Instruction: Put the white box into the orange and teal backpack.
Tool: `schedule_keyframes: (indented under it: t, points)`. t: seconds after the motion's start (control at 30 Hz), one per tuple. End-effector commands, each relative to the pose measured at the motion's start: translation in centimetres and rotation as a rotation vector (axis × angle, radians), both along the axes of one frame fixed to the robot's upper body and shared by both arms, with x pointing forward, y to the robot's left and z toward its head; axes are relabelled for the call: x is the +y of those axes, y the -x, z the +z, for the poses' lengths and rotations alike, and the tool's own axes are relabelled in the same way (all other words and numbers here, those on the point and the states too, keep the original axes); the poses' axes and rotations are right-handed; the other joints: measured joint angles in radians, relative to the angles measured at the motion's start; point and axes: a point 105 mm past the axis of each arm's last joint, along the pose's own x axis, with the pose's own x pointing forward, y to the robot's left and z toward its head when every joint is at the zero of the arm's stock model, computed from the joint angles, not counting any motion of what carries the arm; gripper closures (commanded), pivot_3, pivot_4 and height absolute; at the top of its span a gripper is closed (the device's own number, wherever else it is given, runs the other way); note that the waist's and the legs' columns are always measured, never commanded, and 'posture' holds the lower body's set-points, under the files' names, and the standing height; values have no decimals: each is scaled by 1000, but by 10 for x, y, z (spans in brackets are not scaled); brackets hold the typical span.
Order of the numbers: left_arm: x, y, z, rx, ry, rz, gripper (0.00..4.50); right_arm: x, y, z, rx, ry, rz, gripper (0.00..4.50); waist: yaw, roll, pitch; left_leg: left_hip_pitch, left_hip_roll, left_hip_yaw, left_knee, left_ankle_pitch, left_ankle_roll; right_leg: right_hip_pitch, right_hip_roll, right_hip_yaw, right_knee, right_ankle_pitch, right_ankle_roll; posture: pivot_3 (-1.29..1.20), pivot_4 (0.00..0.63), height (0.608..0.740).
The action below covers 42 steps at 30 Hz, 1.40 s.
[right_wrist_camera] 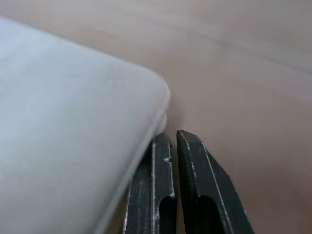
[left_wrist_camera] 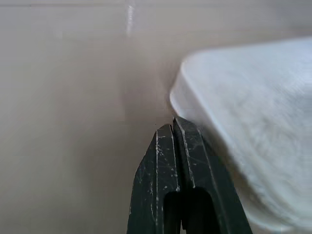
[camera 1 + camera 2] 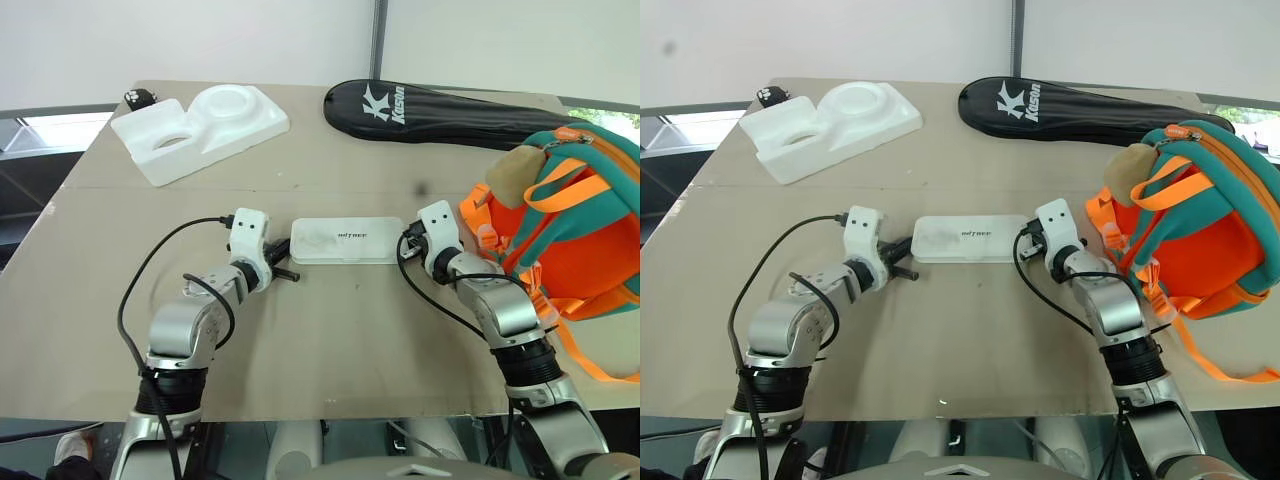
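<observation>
Both grippers are closed against the white box's ends (image 3: 296, 241). Next, my left gripper opens and pinches its end, so that my right gripper is free to steady the backpack (image 3: 566, 188).
The white box (image 3: 347, 241) lies flat in the middle of the table, its lid with small dark lettering facing up. My left gripper (image 3: 283, 270) is shut and empty, its fingertips (image 2: 165, 134) right at the box's left end. My right gripper (image 1: 169, 136) is at the box's right end, shut with nothing between its fingers, beside the box's rounded corner (image 1: 156, 92). The orange and teal backpack (image 3: 570, 220) stands at the table's right edge, just right of my right arm, with a beige pompom (image 3: 512, 172) on top.
A long black racket bag (image 3: 440, 105) lies along the far edge. A white foam tray (image 3: 200, 125) with round hollows sits at the far left, a small black object (image 3: 138, 97) behind it. Bare tabletop (image 3: 330, 340) stretches between my arms.
</observation>
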Motion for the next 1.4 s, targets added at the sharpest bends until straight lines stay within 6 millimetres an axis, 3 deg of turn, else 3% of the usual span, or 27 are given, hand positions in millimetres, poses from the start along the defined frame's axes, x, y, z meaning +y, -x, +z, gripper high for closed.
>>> schedule_keyframes:
  t: [0.03,0.2,0.37,0.57,0.7,0.83,1.1,1.4]
  points:
    - [-16,22,5,-19,-6,-136,4500,15,28,11,1,-48,146,4417,0,0,0,0,0,0,0,0,0,0,0,0,0,0,0,0,150,740]
    - [-14,53,4,-1,-35,-202,4500,10,63,10,49,-43,192,4417,0,0,0,1,0,0,-1,0,0,0,-1,0,0,0,0,0,150,740]
    - [14,72,0,75,-13,-193,4500,-7,82,-1,97,5,170,4417,0,0,0,2,1,0,-1,0,0,0,-1,0,0,-3,-5,0,150,740]
    - [58,83,5,212,115,-142,1890,-34,74,1,68,93,140,4500,0,0,0,4,1,1,0,0,0,0,-2,0,0,-3,-5,0,150,740]
    - [67,101,12,418,312,-203,50,-42,66,10,28,142,155,4500,-1,0,0,3,1,2,-1,0,0,0,-2,0,0,-3,-5,0,150,740]
    - [59,95,18,534,477,-234,50,-33,59,15,3,160,201,4500,0,1,1,3,0,1,-1,0,0,0,-1,0,0,-3,-4,0,150,740]
    - [20,64,0,599,572,-248,50,-7,49,1,3,295,342,4500,2,0,0,2,0,1,1,0,0,1,-1,0,0,-2,-4,0,150,740]
    - [-15,60,-3,641,662,-342,50,31,50,-1,-22,237,443,4500,1,-1,-2,3,0,0,1,0,0,1,-1,0,0,-2,-3,0,150,740]
